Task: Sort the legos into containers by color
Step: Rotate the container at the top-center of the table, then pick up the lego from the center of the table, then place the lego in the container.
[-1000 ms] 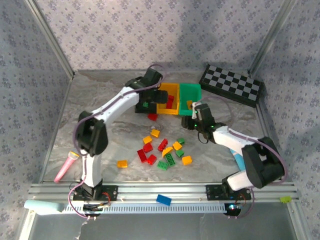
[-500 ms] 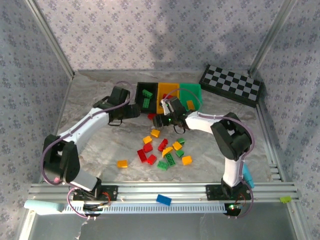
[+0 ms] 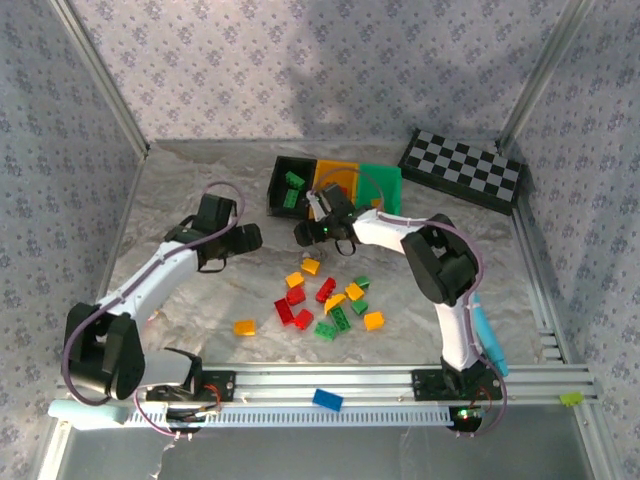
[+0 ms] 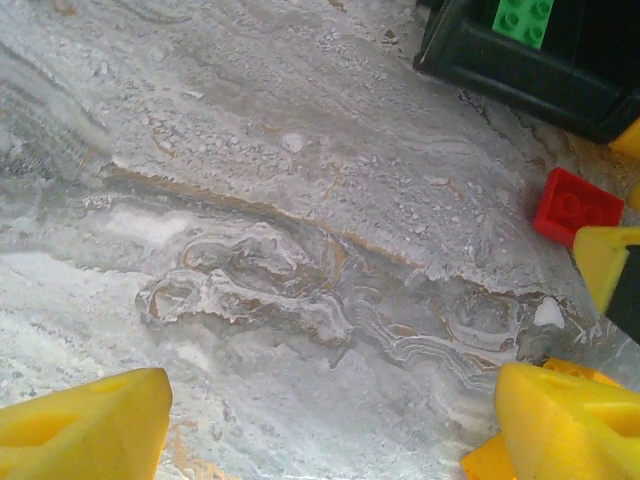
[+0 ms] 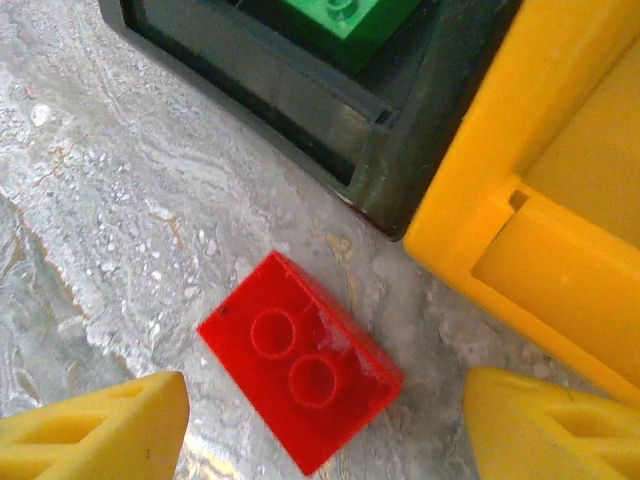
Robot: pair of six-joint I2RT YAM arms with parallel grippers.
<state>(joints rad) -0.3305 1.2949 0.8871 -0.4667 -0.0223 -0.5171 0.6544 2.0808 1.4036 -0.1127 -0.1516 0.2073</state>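
The red lego before the bins (image 5: 300, 362) is out of reach of my left gripper's fingers, so my right gripper should grab it and drop it into the yellow bin (image 3: 336, 173).
Three containers stand in a row at the back: a black bin (image 3: 279, 188) holding green legos (image 3: 293, 182), a yellow bin (image 3: 340, 172) and a green bin (image 3: 386, 182). My right gripper (image 3: 306, 233) hovers open just in front of the black and yellow bins. In the right wrist view a red lego (image 5: 300, 375) lies flat on the table between its yellow fingertips (image 5: 100, 430), untouched, with the black bin (image 5: 300, 90) and yellow bin (image 5: 560, 200) just beyond. My left gripper (image 3: 250, 238) is open over bare table (image 4: 300, 250), left of that red lego (image 4: 575, 205). Several loose legos (image 3: 326, 300) lie mid-table.
A checkered board (image 3: 465, 170) leans at the back right. A blue brick (image 3: 326, 399) rests on the front rail. A lone orange lego (image 3: 244, 327) lies left of the pile. A light blue object (image 3: 487, 335) lies beside the right arm's base.
My left arm drew back from the bins to the left and nearer. My right arm swung left from the green bin to the red lego, and its jaws opened wider.
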